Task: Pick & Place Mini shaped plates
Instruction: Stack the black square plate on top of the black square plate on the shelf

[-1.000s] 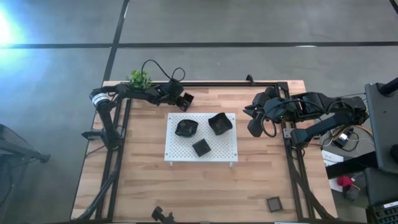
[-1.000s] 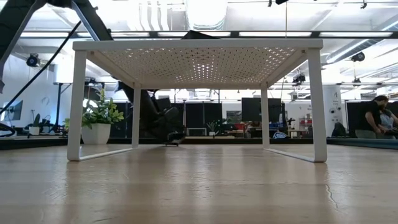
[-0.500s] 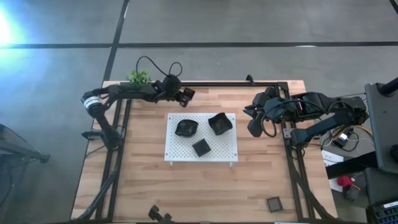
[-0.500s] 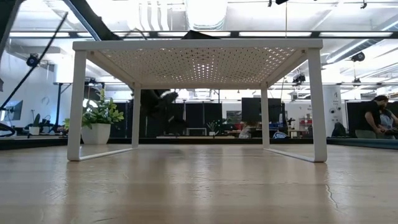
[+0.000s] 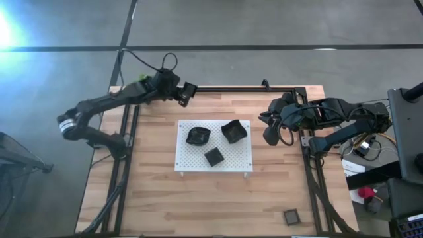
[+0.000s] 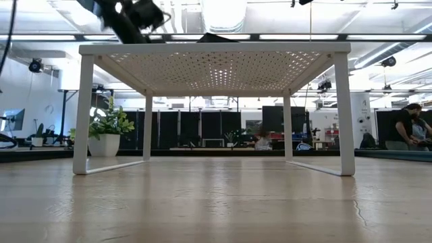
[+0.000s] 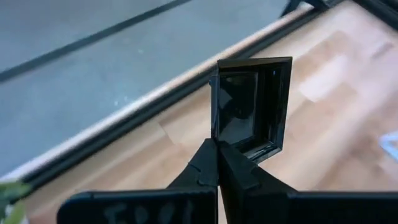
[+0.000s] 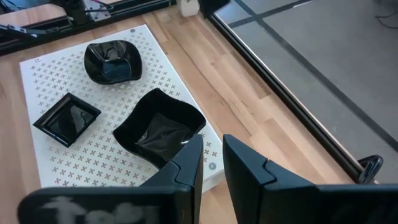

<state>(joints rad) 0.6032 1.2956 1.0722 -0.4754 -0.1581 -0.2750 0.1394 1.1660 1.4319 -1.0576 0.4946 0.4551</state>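
The board's square plate (image 5: 214, 157) lies hollow side up, and my left gripper is holding its square plate (image 7: 255, 63) by the plate's rim. I should continue to carry it until the two plates stack.
A small black square plate (image 7: 252, 106) hangs above the table's far left part, with my left gripper (image 7: 217, 149) shut on it; from above the plate (image 5: 188, 93) shows near the far edge. Three more black plates rest on the white perforated board (image 5: 192, 158): a rounded plate (image 5: 197, 135), a wavy-edged plate (image 5: 233, 130) and a square plate (image 5: 213, 156). My right gripper (image 8: 211, 155) hovers open, with nothing between its fingers, to the right of the board and high above the table (image 5: 269, 137). My left gripper pinches the square plate's rim (image 7: 216, 138) at one corner between its two fingers. The fingers come from the table's left, slanting down. The plate stands on edge beyond the fingertips, its hollow side toward the wrist camera, lifted clear of the table.
Another small square plate (image 5: 291, 216) lies near the table's front right corner. A green plant (image 6: 108, 131) stands at the far left corner, behind my left arm. The board stands on legs (image 6: 84, 115) at the table's middle. Bare wood lies in front of the board.
My left gripper has risen from table level with the square plate and drawn back toward the far left corner. The plate, which lay on the table a second ago, now hangs clear, well above the board's height.
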